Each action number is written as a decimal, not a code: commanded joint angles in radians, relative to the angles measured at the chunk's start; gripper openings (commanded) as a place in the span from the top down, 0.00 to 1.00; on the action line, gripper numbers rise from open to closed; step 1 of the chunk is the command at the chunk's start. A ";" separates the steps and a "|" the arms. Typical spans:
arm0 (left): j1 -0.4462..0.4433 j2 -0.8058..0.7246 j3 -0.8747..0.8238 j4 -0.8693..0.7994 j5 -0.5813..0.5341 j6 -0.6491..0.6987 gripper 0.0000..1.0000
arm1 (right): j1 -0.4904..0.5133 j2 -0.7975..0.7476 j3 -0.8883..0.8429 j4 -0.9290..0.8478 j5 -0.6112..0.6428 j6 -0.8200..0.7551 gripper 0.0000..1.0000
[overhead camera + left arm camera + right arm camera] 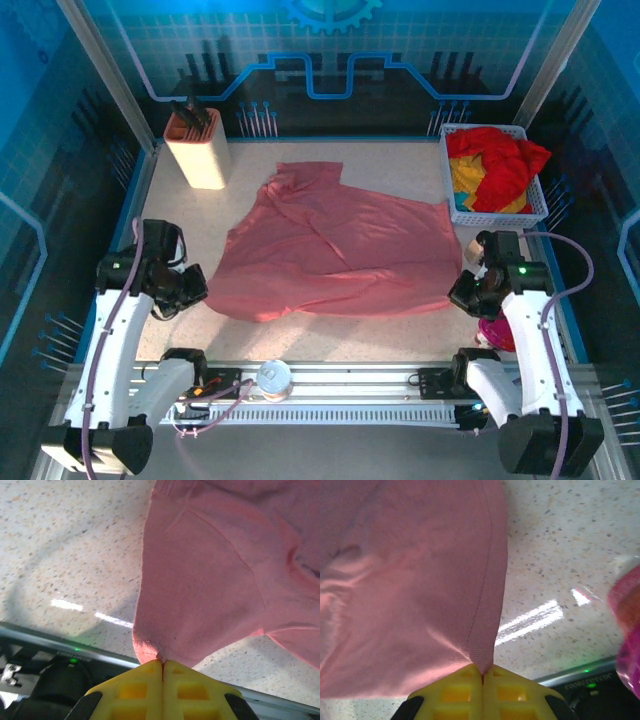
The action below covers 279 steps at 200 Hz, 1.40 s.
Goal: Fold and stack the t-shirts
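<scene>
The t-shirt is bunched up in folds near its collar and far sleeve (280,202), so I should put the t-shirt's near corners down and straighten the collar side (247,220) with my left gripper.
A large salmon-pink t-shirt (330,245) lies spread over the middle of the table. My left gripper (190,290) is shut on its near left corner, and the cloth (220,575) rises from the closed yellow fingers (142,682). My right gripper (465,290) is shut on the near right corner, where a hemmed edge of the shirt (420,580) runs into its closed yellow fingers (512,687). A bright red t-shirt (505,165) and a yellow t-shirt (468,175) lie bundled in the white mesh basket (492,215) at the back right.
A beige knife block (198,148) stands at the back left. A pink object (497,332) sits by the right arm near the front edge, seen blurred as a pink object (627,630) in the right wrist view. A metal rail (330,385) with a small round part (273,377) runs along the front.
</scene>
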 commanded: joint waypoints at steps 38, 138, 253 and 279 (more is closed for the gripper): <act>0.006 0.016 0.044 -0.120 -0.087 -0.007 0.90 | 0.014 -0.055 -0.012 -0.125 0.030 -0.001 1.00; -0.018 0.094 0.088 -0.088 -0.140 0.002 0.68 | 0.025 -0.065 0.021 -0.051 0.030 -0.006 0.54; -0.212 0.461 0.071 0.695 0.037 -0.067 0.47 | 0.240 0.276 0.114 0.602 0.084 0.018 0.16; -0.211 0.654 0.158 0.736 0.048 -0.035 0.49 | 0.293 0.477 0.214 0.636 0.115 -0.045 0.12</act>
